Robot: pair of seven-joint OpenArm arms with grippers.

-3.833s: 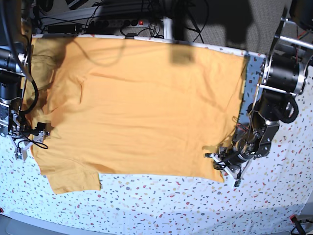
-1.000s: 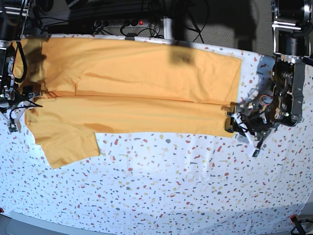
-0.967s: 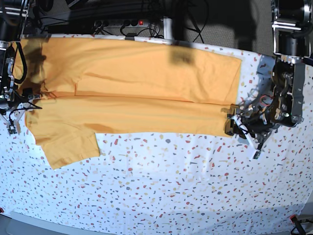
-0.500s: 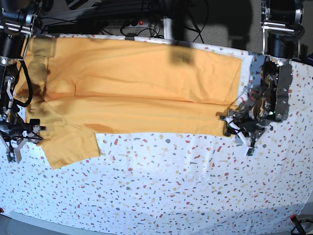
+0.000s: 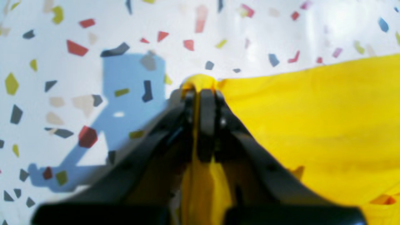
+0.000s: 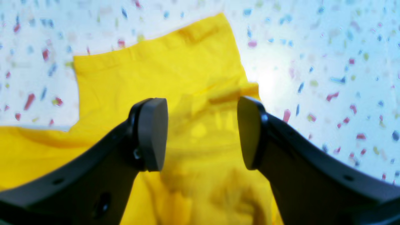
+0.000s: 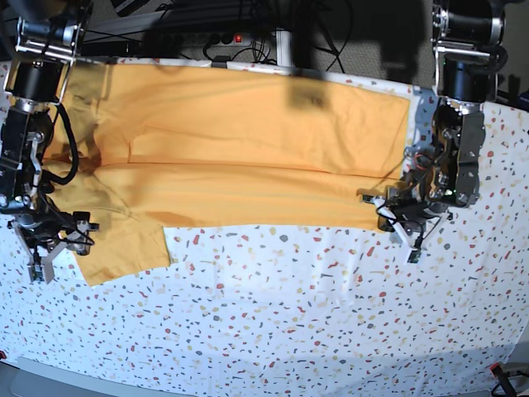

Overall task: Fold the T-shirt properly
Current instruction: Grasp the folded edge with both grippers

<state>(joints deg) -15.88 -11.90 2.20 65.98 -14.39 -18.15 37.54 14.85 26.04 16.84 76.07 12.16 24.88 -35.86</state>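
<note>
My gripper will make the short sleeve (image 7: 126, 251) flop back over the T-shirt when it folds over the T-shirt's folded far edge (image 7: 256, 223), because the sleeve sticks out past that edge.
The mustard-yellow T-shirt (image 7: 248, 141) lies spread across the table with its near long edge folded over the body. A short sleeve (image 7: 124, 248) sticks out at the lower left. My left gripper (image 7: 385, 217) is at the shirt's lower right corner. In the left wrist view my left gripper (image 5: 200, 93) is shut, with a pinch of the T-shirt (image 5: 312, 118) bulging between the fingertips. My right gripper (image 7: 43, 263) hangs at the left edge by the sleeve. In the right wrist view my right gripper (image 6: 201, 131) is open above the T-shirt's (image 6: 156, 72) sleeve, holding nothing.
The table is covered by a white speckled cloth (image 7: 289, 314). A power strip and cables (image 7: 207, 37) run along the back edge. Both arms' dark bodies stand over the shirt's left end (image 7: 33, 107) and right end (image 7: 459, 141).
My left gripper has stayed shut on the shirt's lower right corner. My right gripper has shifted a little right and toward the sleeve, still open.
</note>
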